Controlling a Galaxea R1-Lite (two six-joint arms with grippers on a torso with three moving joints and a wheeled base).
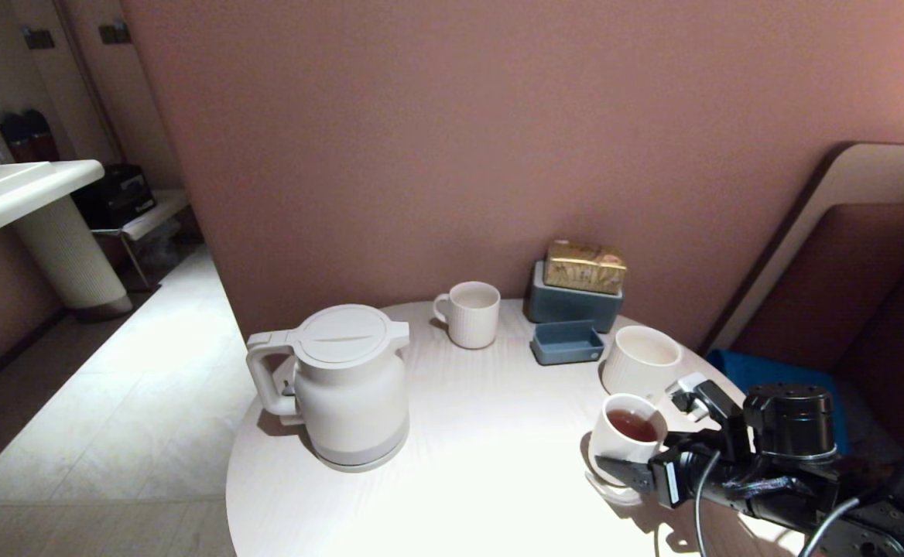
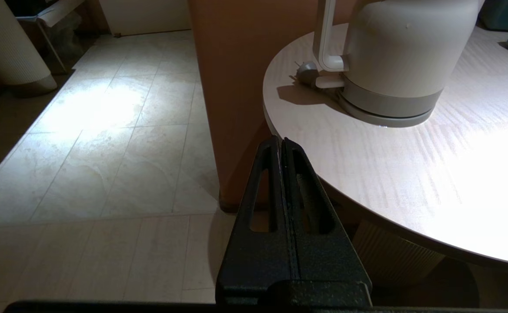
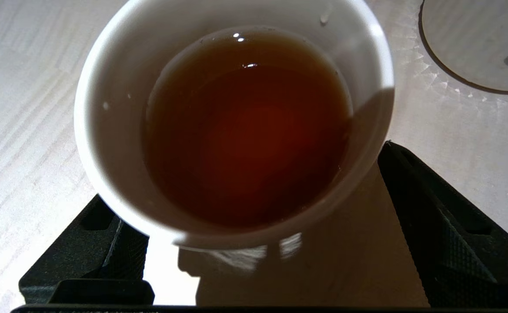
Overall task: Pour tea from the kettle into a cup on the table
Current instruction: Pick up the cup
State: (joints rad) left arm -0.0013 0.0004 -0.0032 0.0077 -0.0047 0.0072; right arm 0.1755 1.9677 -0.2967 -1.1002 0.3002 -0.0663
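The tea's surface is well below the cup's rim [image 1: 631,404]. I expect the tea to stay in the small white ribbed cup [image 1: 618,455] when I lift and carry it.
The small white ribbed cup [image 1: 614,442] stands on the round white table [image 1: 483,464] at the near right, holding reddish-brown tea [image 1: 632,425]. My right gripper [image 1: 645,429] is open, one finger on each side of the cup. In the right wrist view the tea [image 3: 245,130] stands well below the cup's rim [image 3: 106,130], and the black fingers [image 3: 445,226] stand clear of its wall. The white kettle [image 1: 351,387] stands upright on the table's left side, lid shut. My left gripper [image 2: 281,141] is shut and empty, held high above the table's level near its edge [image 2: 410,174], short of the kettle [image 2: 402,56].
A wider white ribbed cup [image 1: 642,360] stands just behind the tea cup. A white mug with a handle [image 1: 471,313] sits at the back. Blue boxes [image 1: 572,305] with a gold packet [image 1: 583,267] and a small blue tray [image 1: 568,342] stand against the wall.
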